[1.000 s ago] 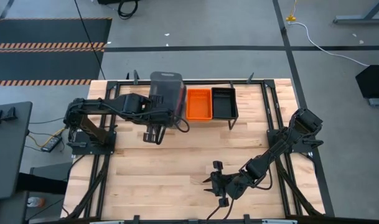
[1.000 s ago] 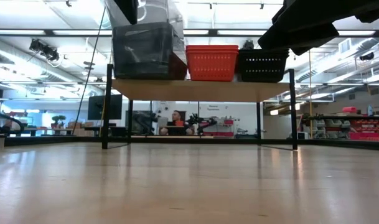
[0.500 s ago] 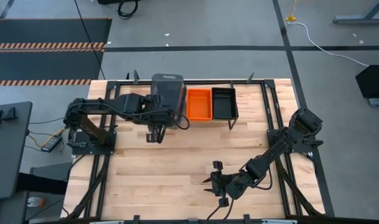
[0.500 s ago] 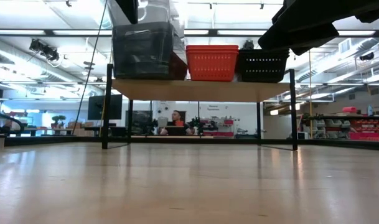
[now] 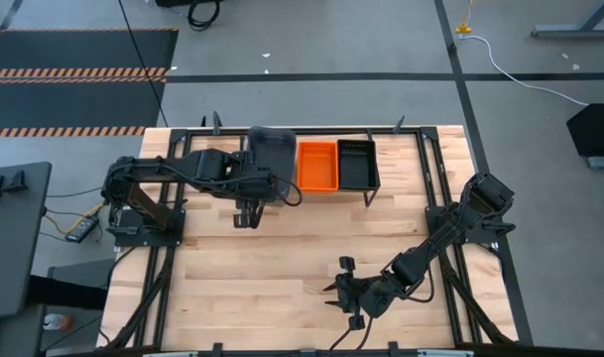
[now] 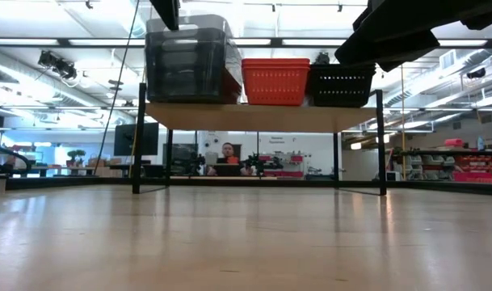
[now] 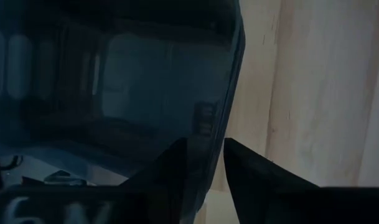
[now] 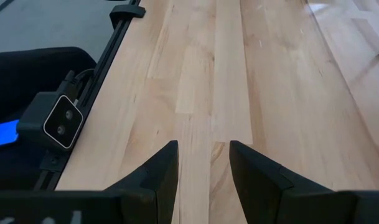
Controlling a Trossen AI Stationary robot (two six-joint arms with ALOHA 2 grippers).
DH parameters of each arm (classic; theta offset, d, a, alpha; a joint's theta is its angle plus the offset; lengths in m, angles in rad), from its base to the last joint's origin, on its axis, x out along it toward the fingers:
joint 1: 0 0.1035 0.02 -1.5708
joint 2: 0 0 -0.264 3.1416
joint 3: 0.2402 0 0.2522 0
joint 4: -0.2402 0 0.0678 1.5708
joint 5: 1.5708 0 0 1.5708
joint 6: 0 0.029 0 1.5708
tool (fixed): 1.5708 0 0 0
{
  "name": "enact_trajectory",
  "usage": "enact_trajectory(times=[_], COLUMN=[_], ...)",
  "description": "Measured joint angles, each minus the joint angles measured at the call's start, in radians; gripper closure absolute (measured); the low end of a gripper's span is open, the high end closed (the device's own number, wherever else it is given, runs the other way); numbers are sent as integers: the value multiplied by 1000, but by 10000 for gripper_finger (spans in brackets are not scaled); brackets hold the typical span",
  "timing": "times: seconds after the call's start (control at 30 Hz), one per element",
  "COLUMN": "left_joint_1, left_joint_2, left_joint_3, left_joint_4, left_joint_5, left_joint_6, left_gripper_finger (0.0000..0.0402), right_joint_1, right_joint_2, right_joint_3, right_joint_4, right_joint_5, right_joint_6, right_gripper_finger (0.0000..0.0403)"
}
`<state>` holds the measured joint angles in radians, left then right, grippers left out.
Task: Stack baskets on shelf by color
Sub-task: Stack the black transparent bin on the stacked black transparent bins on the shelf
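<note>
The grey basket (image 5: 274, 153) is crooked, close against the orange basket, so my left gripper should open, grip the grey basket's side (image 7: 219, 127) nearby and straighten it with a gap.
My left gripper (image 5: 266, 179) reaches over the left end of the shelf (image 6: 262, 115) and is part open at a smoky grey basket (image 5: 272, 149). In the low view that basket (image 6: 187, 24) sits as the top of the grey stack (image 6: 187, 73). Orange baskets (image 5: 317, 164) stand in the middle of the shelf and black mesh baskets (image 5: 357, 164) at its right end, both resting on the pale board. My right gripper (image 5: 339, 291) waits open, low over the bare table near the near edge. My left gripper is around the grey basket's side wall (image 7: 221, 124) near a rounded corner, one finger (image 7: 177, 168) inside the basket and one (image 7: 245, 168) outside. The fingers come from above, pointing down. The basket sits level, nested on the grey stack.
The shelf's black legs (image 6: 380, 141) stand on the far half of the table. Black frame rails (image 5: 435, 188) run along the table's sides. Bare wood (image 5: 272, 268) lies between the shelf and the near edge. A person (image 6: 228, 153) sits far behind the table.
My left gripper has stayed nearly still over the shelf's left end and has opened partway at the grey basket. The basket, held higher and tilted a second ago, has come down level and now sits nested on the grey stack, which looks taller in the low view.
</note>
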<state>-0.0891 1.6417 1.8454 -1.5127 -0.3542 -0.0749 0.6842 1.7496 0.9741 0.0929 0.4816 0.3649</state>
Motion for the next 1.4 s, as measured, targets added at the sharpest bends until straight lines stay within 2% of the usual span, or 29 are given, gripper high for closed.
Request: enact_trajectory(times=[0.33, 0.6, 0.93, 1.23, 1.4], left_joint_1=[0, 1, 20, 27, 27], left_joint_2=[0, 12, 16, 16, 16], left_joint_3=[21, 21, 20, 20, 20], left_joint_4=[15, 32, 18, 13, 14], left_joint_5=[4, 78, 78, 61, 56], left_joint_6=[9, -89, -228, -242, -255], left_gripper_finger=[288, 279, 284, 285, 314], right_joint_1=[0, 0, 1, 1, 1], right_joint_2=[0, 0, 0, 0, 0], right_joint_3=[0, 0, 0, 0, 0], right_joint_4=[-1, 0, 0, 1, 1], right_joint_5=[0, 0, 0, 0, 0], right_joint_6=[-9, -9, -2, -2, -1], right_gripper_finger=[253, 253, 253, 253, 253])
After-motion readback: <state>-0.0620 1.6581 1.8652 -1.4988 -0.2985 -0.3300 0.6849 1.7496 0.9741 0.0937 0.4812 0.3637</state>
